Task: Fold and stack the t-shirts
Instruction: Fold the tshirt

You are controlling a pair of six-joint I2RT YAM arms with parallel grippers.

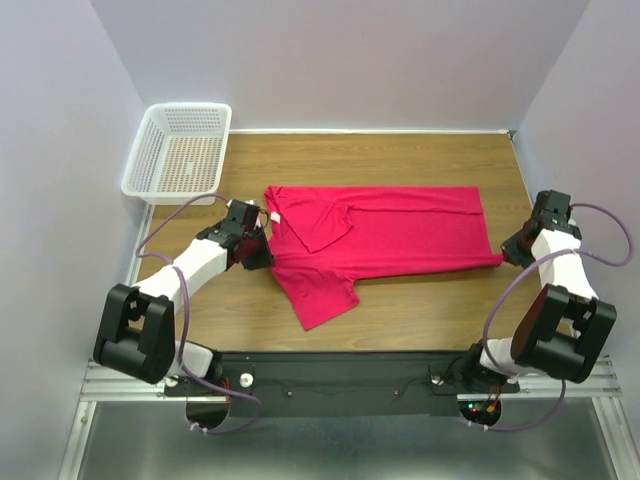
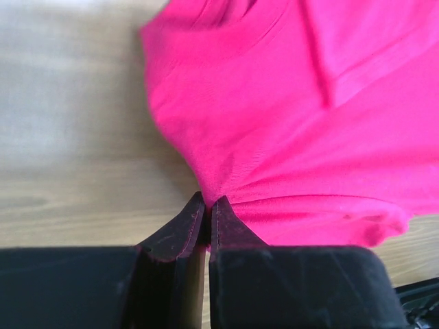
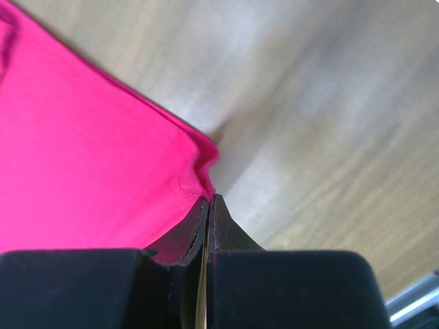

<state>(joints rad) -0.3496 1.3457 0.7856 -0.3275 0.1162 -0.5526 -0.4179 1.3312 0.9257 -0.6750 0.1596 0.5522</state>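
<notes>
The shirt's near edge (image 1: 410, 272) is straight from shoulder to hem corner, so my right gripper should go on moving the hem corner over the shirt's body (image 1: 470, 236) until the shirt's edge is flat.
The crimson-pink t-shirt (image 1: 385, 240) lies spread across the wooden table, neck end to the left, one sleeve folded over its top and the other sleeve sticking out toward the near edge. My left gripper (image 1: 262, 255) is shut on the shirt's left shoulder edge; the left wrist view shows the cloth (image 2: 288, 130) pinched between the closed black fingertips (image 2: 226, 219). My right gripper (image 1: 507, 257) is shut on the shirt's hem corner at the right; the right wrist view shows the cloth (image 3: 89, 164) caught at the fingertips (image 3: 223, 223).
A white plastic mesh basket (image 1: 180, 150) stands at the back left corner of the table (image 1: 420, 310). White walls close in the left, right and back sides. A black rail (image 1: 340, 370) runs along the near edge between the arm bases.
</notes>
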